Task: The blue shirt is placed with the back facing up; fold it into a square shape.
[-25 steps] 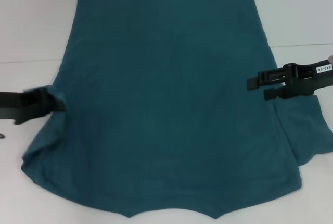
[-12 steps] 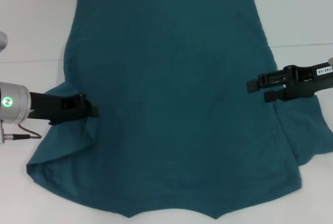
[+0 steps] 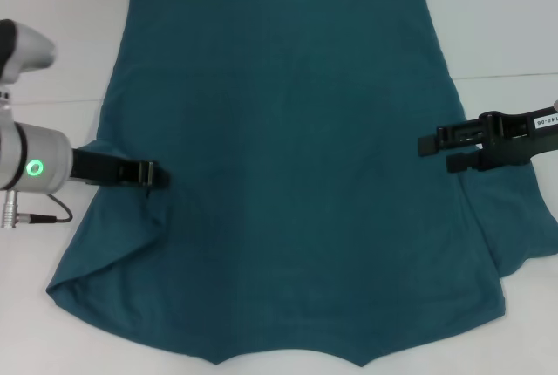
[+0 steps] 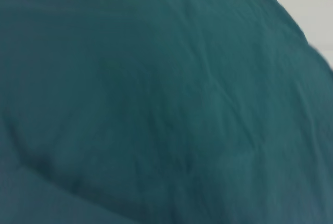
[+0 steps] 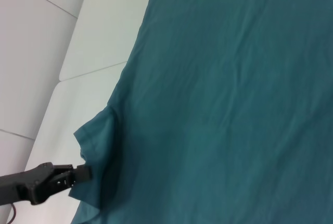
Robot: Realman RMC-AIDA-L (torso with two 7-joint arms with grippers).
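Note:
I should keep pulling the sleeve inward until it lies flat, as my left gripper holds the sleeve (image 3: 158, 208) by its end and the shirt's back ahead (image 3: 206, 211) lies smooth.
The blue shirt (image 3: 288, 157) lies spread on the white table (image 3: 61, 52), hem at the far side and collar end at the near edge. My left gripper (image 3: 157, 174) reaches in from the left and is shut on the shirt's left sleeve, which is drawn inward over the body. The right wrist view shows that left gripper (image 5: 83, 173) holding the raised sleeve fold of the shirt (image 5: 234, 104). At the shirt's right edge my right gripper (image 3: 436, 153) stands open just above the cloth, with the right sleeve (image 3: 514, 218) flat beside it. Shirt fabric (image 4: 156, 104) fills the left wrist view.
The left arm's silver wrist (image 3: 35, 167) with a green light and a thin cable (image 3: 44, 216) lie over the table's left side. A seam line (image 3: 497, 76) crosses the table on the right.
My left gripper has moved rightward over the shirt, pulling the left sleeve in across the body. The right gripper has shifted only slightly down and to the right.

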